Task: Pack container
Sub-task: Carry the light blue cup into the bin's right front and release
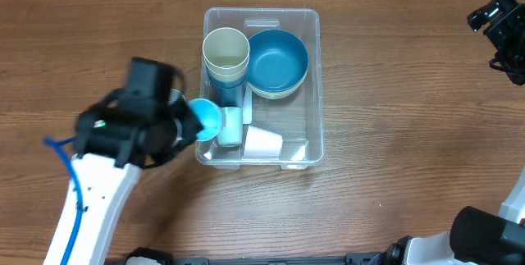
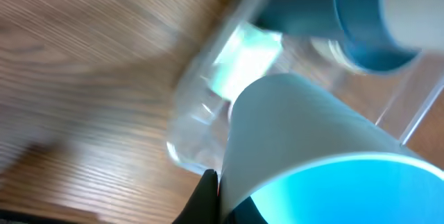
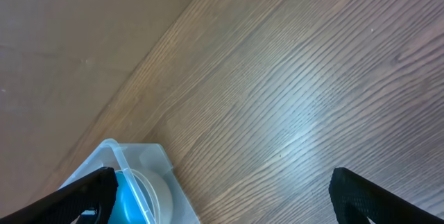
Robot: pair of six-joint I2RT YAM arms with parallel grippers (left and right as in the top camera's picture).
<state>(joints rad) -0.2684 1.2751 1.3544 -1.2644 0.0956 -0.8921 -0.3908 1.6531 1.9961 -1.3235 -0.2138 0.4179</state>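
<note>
I should keep carrying the cup in my left gripper until it stands in the container's front corner (image 1: 301, 143), because the container's bottom (image 1: 297, 125) past the lying light green and white cups is free.
The clear plastic container (image 1: 315, 93) stands in the middle of the table. It holds a stack of cups with a beige one on top (image 1: 225, 52), a blue bowl (image 1: 276, 61), and a light green cup and a white cup (image 1: 262, 142) lying on their sides. My left gripper (image 1: 182, 122) is shut on the wall of a cup, light blue outside and bright blue inside (image 1: 206, 120), held tilted at the container's left wall. The left wrist view shows that cup (image 2: 305, 134) filling the frame, pinched at its rim by the gripper (image 2: 225, 196). My right gripper (image 1: 496, 20) hangs open at the far right, holding nothing.
In the right wrist view the open gripper (image 3: 222, 207) looks down on bare wood, with a corner of the container (image 3: 142, 156) and the blue bowl (image 3: 128, 196) at the lower left. The left arm's white link (image 1: 90, 207) crosses the front left.
</note>
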